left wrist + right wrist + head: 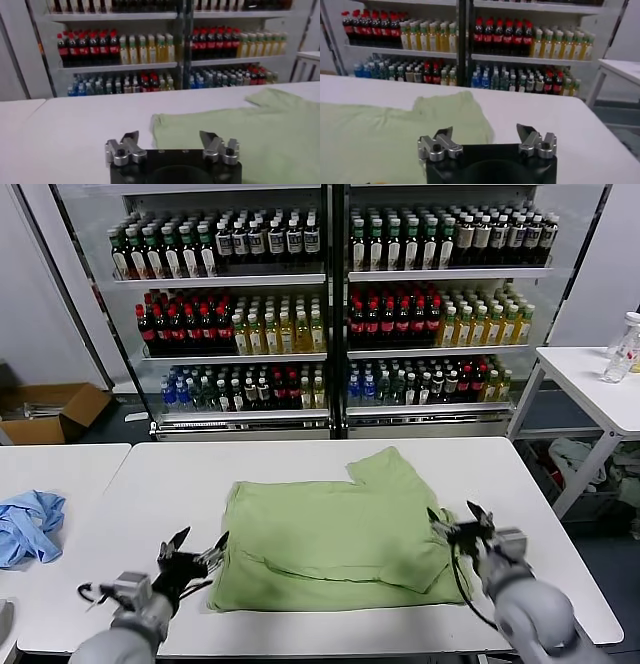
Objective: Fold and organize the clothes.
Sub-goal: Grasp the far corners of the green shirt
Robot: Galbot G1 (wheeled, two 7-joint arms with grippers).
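Note:
The pale green shirt's near layer lies spread flat under the shirt's folded flap, so that layer should stay in place when the robot folds the shirt's far edge toward itself.
A pale green shirt lies partly folded in the middle of the white table, one sleeve pointing to the far right. It also shows in the left wrist view and the right wrist view. My left gripper is open and empty, just off the shirt's near left corner. My right gripper is open and empty at the shirt's right edge. Neither holds cloth. Collar, buttons and checkered print are hidden.
A crumpled blue garment lies on the adjoining table at left. Drink coolers full of bottles stand behind the table. A second white table with a bottle stands at right. A cardboard box sits on the floor far left.

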